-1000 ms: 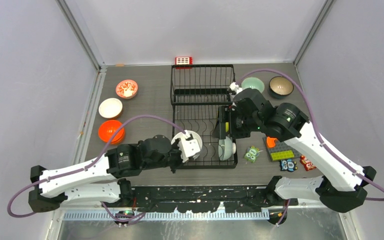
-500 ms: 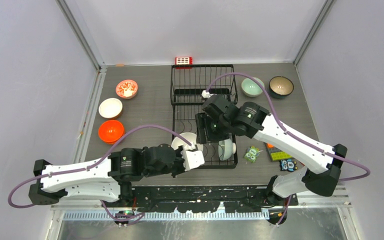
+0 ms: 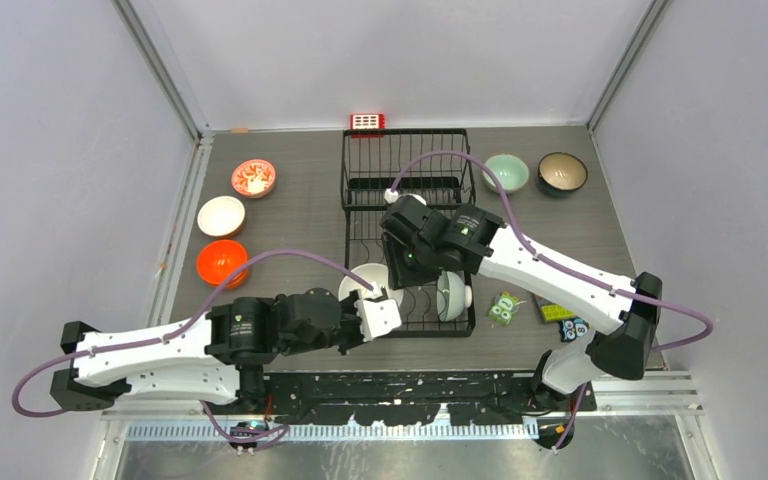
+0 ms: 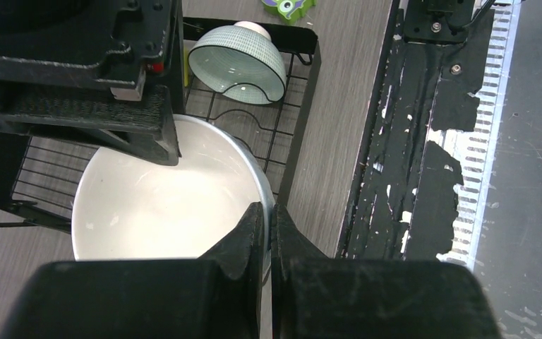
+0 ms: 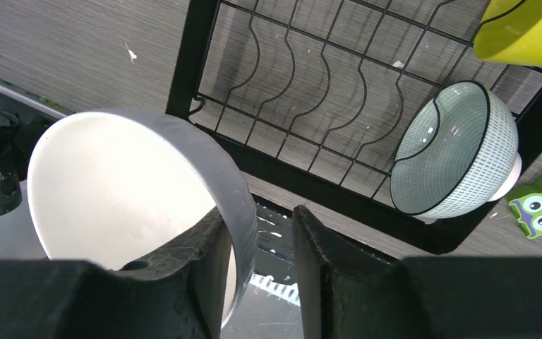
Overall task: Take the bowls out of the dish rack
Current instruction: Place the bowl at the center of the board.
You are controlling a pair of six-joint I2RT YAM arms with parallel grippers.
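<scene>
I should use my right gripper to take the plain white bowl by its rim (image 3: 380, 266) to the space (image 3: 528, 210) by the dark bowl, because that space is across the rack from my left gripper.
My left gripper (image 4: 268, 212) is shut on the near rim of a plain white bowl (image 4: 162, 198), held just above the front left corner of the dish rack (image 3: 405, 180). My right gripper (image 5: 261, 213) is open and straddles the same bowl's (image 5: 127, 191) rim. One finger lies against the inside and a gap is left at the other. From above, the bowl (image 3: 366, 281) sits between both grippers. A mint patterned bowl (image 5: 455, 159) stands on edge in the rack, and a lime-yellow bowl (image 5: 526, 28) is behind it.
On the table's left lie a red-patterned bowl (image 3: 253, 178), a white bowl (image 3: 221, 215) and an orange bowl (image 3: 223, 262). At the back right sit a mint bowl (image 3: 507, 172) and a dark bowl (image 3: 562, 172). An owl card (image 3: 504, 308) and toy blocks (image 3: 558, 312) lie right of the rack.
My right arm has swung left from the rack's right side to the white bowl, its jaws narrowing around the rim. My left arm has held the bowl nearly still.
</scene>
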